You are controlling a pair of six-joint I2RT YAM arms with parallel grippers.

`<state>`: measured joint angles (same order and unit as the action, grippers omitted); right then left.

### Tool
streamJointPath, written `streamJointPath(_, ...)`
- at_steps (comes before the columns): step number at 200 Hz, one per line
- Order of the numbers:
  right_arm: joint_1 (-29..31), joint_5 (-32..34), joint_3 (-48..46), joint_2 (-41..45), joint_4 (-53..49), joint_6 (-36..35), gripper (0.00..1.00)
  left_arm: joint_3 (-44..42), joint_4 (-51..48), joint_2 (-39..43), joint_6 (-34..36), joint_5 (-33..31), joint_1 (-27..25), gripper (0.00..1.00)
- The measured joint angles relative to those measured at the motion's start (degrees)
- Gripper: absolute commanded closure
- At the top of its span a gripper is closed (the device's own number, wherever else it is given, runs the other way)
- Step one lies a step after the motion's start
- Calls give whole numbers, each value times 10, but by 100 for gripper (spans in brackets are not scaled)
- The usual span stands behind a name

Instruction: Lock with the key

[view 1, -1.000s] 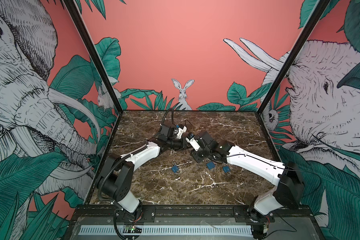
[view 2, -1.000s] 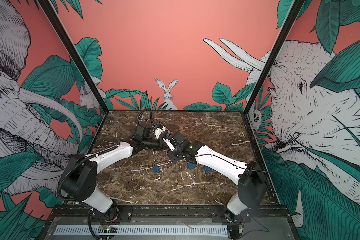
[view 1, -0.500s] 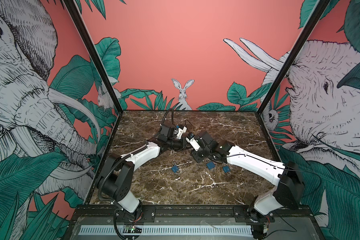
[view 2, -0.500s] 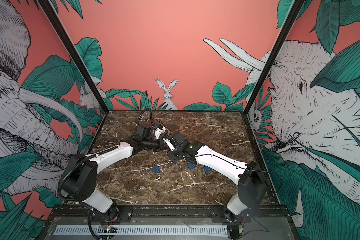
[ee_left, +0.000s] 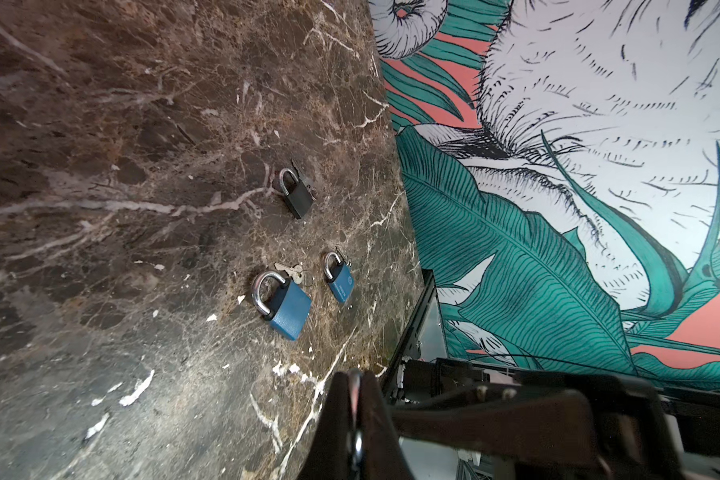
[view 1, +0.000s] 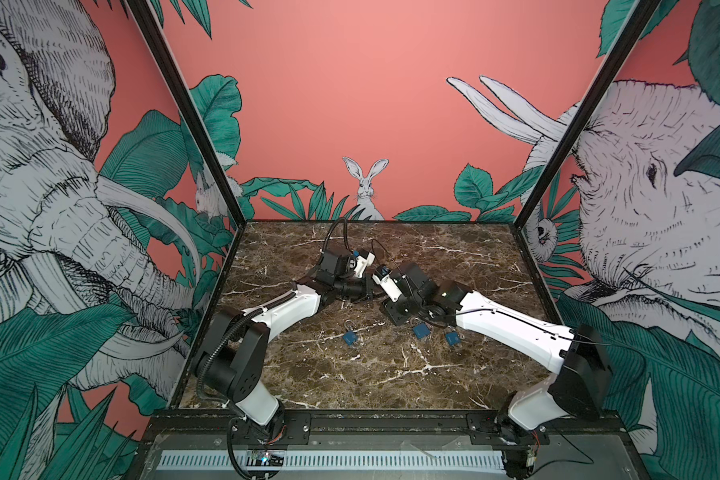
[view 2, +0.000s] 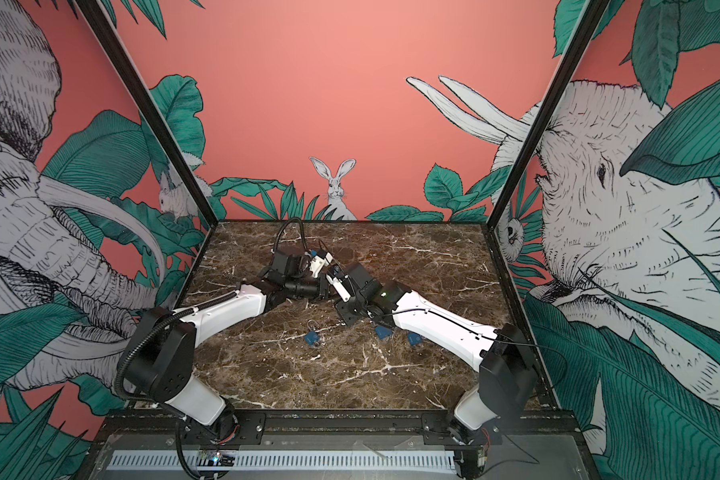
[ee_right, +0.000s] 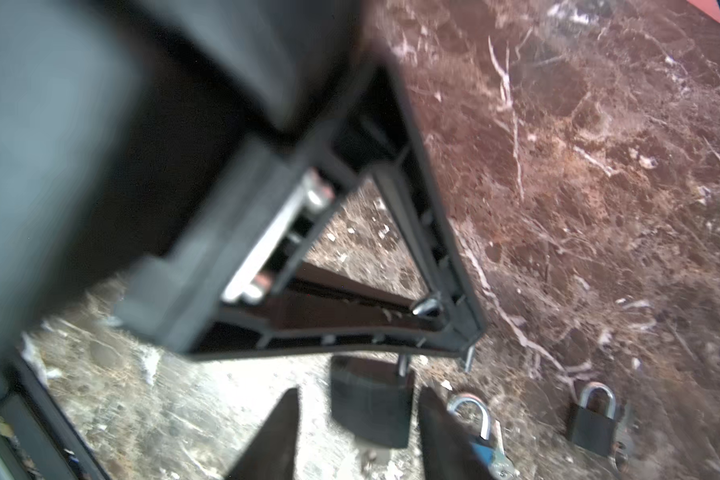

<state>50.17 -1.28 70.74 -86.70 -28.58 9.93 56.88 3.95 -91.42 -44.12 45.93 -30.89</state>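
The black padlock is held by its open shackle [ee_right: 404, 365] in my left gripper, so next my right gripper takes the body [ee_right: 371, 406] of the padlock and frees my left gripper to work the shackle.
Both arms meet over the middle of the marble table [view 1: 391, 374]. My left gripper [ee_left: 355, 399] is shut on a thin metal piece, the shackle of a black padlock [ee_right: 371, 403]. In the right wrist view the padlock hangs below the left gripper's [ee_right: 466, 345] tip. My right gripper [ee_right: 360, 390] is open, with one finger on each side of the padlock body and apart from it. A small blurred metal bit shows under the body; I cannot tell if it is the key. In a top view the left gripper [view 1: 368, 289] and right gripper [view 1: 378, 296] almost touch.
Other padlocks lie on the table: a black one [ee_left: 296, 197], a large blue one [ee_left: 285, 307] with a loose key [ee_left: 289, 272] beside it, and a small blue one [ee_left: 339, 282]. A blue padlock [view 1: 350, 337] lies in front of the grippers. The right wall [ee_left: 558, 208] is close.
The left jaws have closed onto the shackle and the right jaws have spread away from the padlock body. Both arms stay where they were.
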Motion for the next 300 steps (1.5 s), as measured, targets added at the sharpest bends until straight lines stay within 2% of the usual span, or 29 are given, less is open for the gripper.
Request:
streamJointPath(28,-22,-40,-51,78,45,23,47,-5,31,0,-38,-17,-1,100)
streamJointPath(60,-114,-128,-147,184,124,67,52,-5,73,0,-82,-37,-1,100)
streamJointPath(77,-160,-169,-194,212,174,92,52,-5,89,0,-104,-47,-1,100)
streamJointPath(91,-171,-191,-225,221,209,102,53,-5,98,0,-121,-51,-1,100)
streamJointPath(118,-172,-223,-256,216,264,106,54,4,109,0,-149,-51,-2,100)
streamJointPath(170,-171,-247,-254,178,337,99,59,22,111,7,-165,-51,-4,100)
streamJointPath(198,-171,-248,-237,150,341,85,60,23,108,12,-166,-50,-7,100)
streamJointPath(240,-171,-247,-212,127,342,68,69,23,107,15,-167,-49,-9,100)
streamJointPath(300,-171,-244,-203,112,338,54,71,30,108,15,-176,-48,-9,100)
